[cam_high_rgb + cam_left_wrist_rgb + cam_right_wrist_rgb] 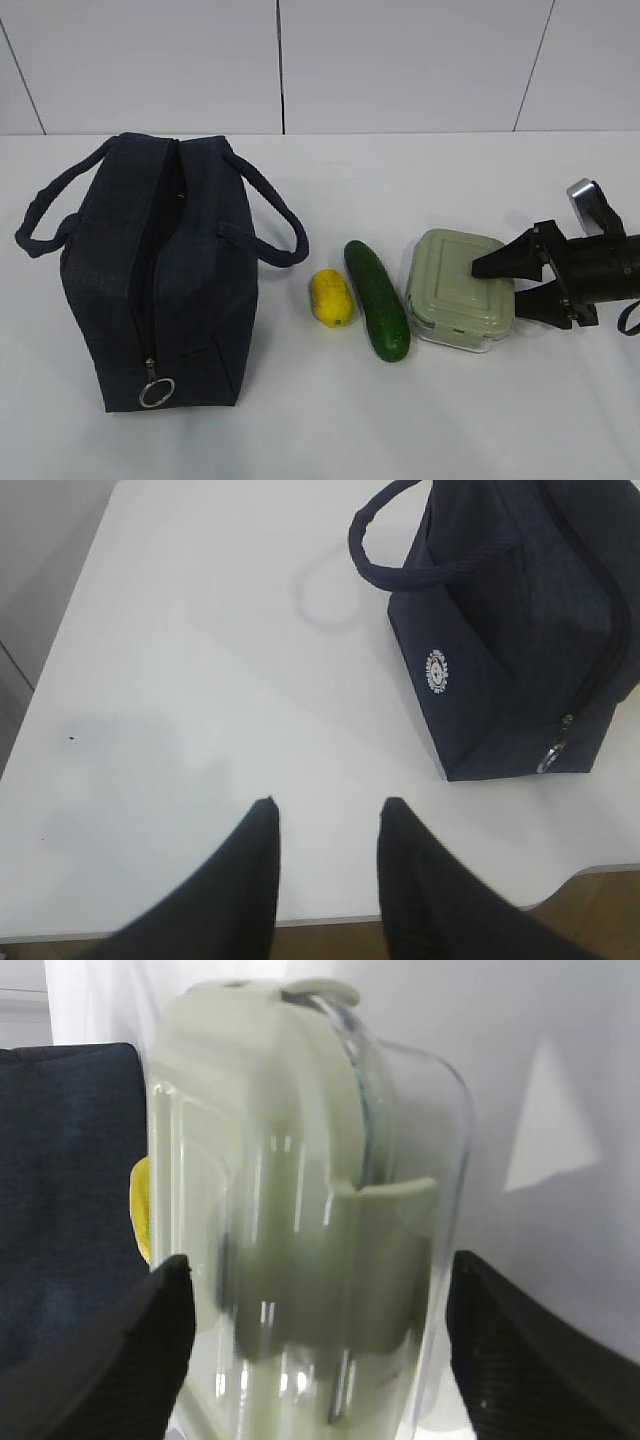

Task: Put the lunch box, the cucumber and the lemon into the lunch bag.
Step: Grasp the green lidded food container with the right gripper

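Observation:
The lunch box (pixel 460 287) will stay closed when I lift it by its end, because the sage-green lid's tabs (pixel 388 1189) reach over the clear side.
The navy lunch bag (pixel 170 280) stands at the left with its top zipper open; it also shows in the left wrist view (pixel 510 630). To its right lie the yellow lemon (pixel 331 297), the dark green cucumber (pixel 377 300) and the lunch box (pixel 458 285) with its sage-green lid, all on the table. My right gripper (pixel 495 284) is open, its fingers on either side of the box's right end. Close up, the lunch box (pixel 300 1210) fills the space between the fingers of the right gripper (pixel 315 1260). My left gripper (pixel 330 805) hangs open and empty over bare table.
The white table (pixel 300 420) ends at a front edge just under the left fingers (pixel 250 880). A white panelled wall (pixel 400 60) rises behind. The bag's loop handles (pixel 270 215) stick out to both sides. Its ring pull (pixel 157 392) hangs at the near end.

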You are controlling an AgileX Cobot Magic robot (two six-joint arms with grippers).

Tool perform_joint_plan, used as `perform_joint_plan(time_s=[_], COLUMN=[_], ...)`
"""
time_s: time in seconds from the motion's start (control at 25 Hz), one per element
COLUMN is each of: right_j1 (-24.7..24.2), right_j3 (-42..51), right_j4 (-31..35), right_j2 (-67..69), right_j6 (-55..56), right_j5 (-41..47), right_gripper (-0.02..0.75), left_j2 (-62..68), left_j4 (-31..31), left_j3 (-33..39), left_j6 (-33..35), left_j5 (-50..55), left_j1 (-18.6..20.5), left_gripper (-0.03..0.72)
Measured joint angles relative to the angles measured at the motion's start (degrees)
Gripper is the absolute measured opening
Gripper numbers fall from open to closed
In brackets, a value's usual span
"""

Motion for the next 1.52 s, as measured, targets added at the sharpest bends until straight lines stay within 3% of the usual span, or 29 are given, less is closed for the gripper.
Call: perform_joint_plan(time_s=[0.12,0.36,0.52,1.52], right_j1=[0.0,0.0,0.0,0.0], right_j3=[0.0,-0.09,-0.13,-0.13], right_j4=[-0.32,-0.78,-0.54,-0.46], right_j2=[0.0,0.0,0.0,0.0], right_j6=[0.0,0.0,0.0,-0.22], right_j5=[-0.34,-0.53,-0.42,0.3], right_gripper=[0.573,0.464,0.434,0.424], left_j2=[0.0,0.0,0.0,0.0], left_j4=[0.0,0.0,0.0,0.0], left_j3=[0.0,0.0,0.0,0.0], left_j6=[0.0,0.0,0.0,0.0], left_j5=[0.0,0.0,0.0,0.0], left_j1=[0.0,0.0,0.0,0.0], left_gripper=[0.239,0.239,0.239,0.239])
